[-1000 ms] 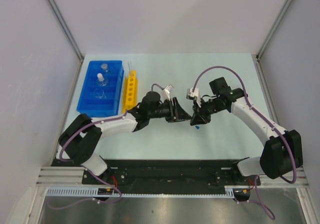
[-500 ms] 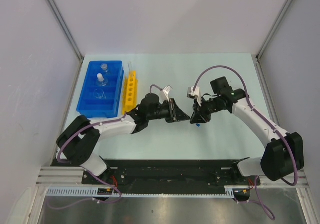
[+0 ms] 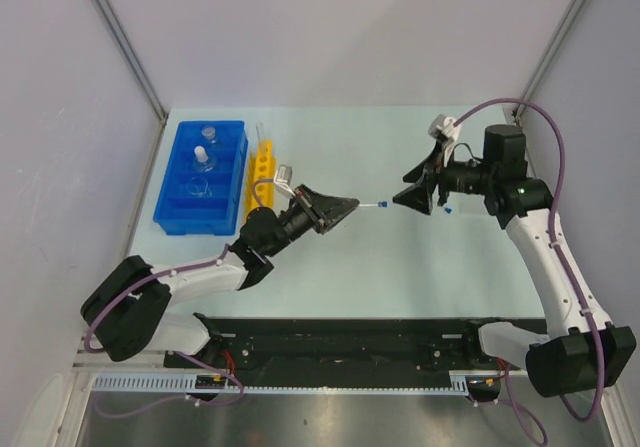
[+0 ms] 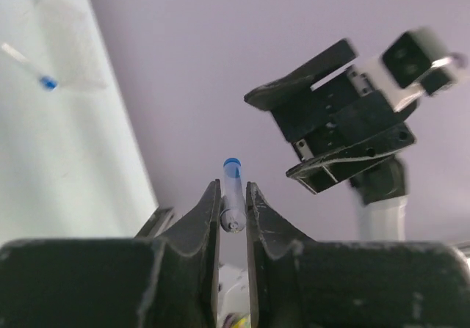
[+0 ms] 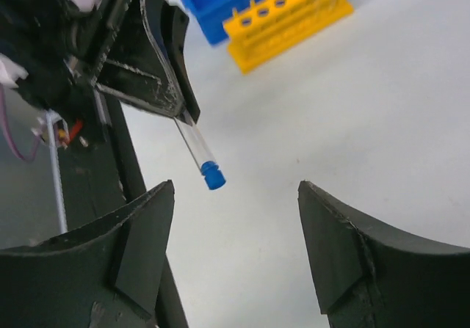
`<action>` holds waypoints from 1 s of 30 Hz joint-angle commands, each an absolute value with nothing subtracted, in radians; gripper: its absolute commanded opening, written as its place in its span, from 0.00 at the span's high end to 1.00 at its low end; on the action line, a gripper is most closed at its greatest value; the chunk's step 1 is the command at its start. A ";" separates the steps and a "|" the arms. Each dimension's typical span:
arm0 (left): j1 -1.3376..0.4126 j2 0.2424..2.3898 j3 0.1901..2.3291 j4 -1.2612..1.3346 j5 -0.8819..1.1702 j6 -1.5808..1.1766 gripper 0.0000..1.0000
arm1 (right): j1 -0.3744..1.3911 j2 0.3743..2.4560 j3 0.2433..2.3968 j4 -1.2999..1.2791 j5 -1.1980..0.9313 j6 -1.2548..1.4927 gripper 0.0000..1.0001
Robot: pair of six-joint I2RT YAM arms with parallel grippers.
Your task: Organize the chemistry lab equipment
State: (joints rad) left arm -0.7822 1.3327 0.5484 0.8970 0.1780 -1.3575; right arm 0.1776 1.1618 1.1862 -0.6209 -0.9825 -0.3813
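Next, I turn the tube into line with my left gripper before my right gripper takes the cap (image 3: 383, 204), because the blue cap points past my right gripper's open fingers (image 3: 407, 189).
My left gripper (image 3: 352, 205) is shut on a thin clear tube (image 4: 233, 190) with a blue cap (image 5: 213, 175), held off the table and pointing right. My right gripper (image 3: 405, 198) faces it from just beyond the cap, jaws wide open and empty (image 5: 235, 221). In the left wrist view the tube sits pinched between my fingertips (image 4: 211, 203), with the right gripper (image 4: 334, 126) ahead. The blue compartmented tray (image 3: 180, 207) at the left holds small clear flasks (image 3: 201, 157). Next to it stands the yellow tube rack (image 3: 260, 177).
A second blue-tipped tube (image 3: 450, 208) lies on the table under the right arm, and it shows in the left wrist view too (image 4: 45, 82). A thin clear tube (image 3: 262, 132) stands in the rack's far end. White walls enclose the table.
The two grippers met at the table's middle a second ago. My right gripper has opened, let go of the tube and pulled back up-right. The left has drawn back left with the tube.
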 commanded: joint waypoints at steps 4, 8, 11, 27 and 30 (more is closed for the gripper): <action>-0.795 1.347 0.566 1.226 -0.081 -1.551 0.88 | 0.205 1.154 1.195 -0.103 -0.961 0.502 0.26; -0.818 1.396 0.607 1.270 -0.123 -1.566 0.88 | 0.238 1.157 1.134 -0.011 -0.834 0.763 0.25; -0.841 1.417 0.649 1.252 -0.144 -1.559 0.88 | 0.242 1.147 1.085 0.084 -0.839 0.842 0.26; -0.914 1.497 0.701 1.227 -0.235 -1.537 0.88 | 0.245 1.097 0.988 0.107 -0.752 0.905 0.49; -0.916 1.491 0.698 1.218 -0.245 -1.532 0.88 | 0.229 1.095 0.985 0.124 -0.758 0.923 0.58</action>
State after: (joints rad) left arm -0.9070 1.5002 0.6662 1.2087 -0.2016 -1.5368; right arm 0.2462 1.1248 0.9878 0.0578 -0.7658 0.8806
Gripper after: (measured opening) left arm 0.182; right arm 0.484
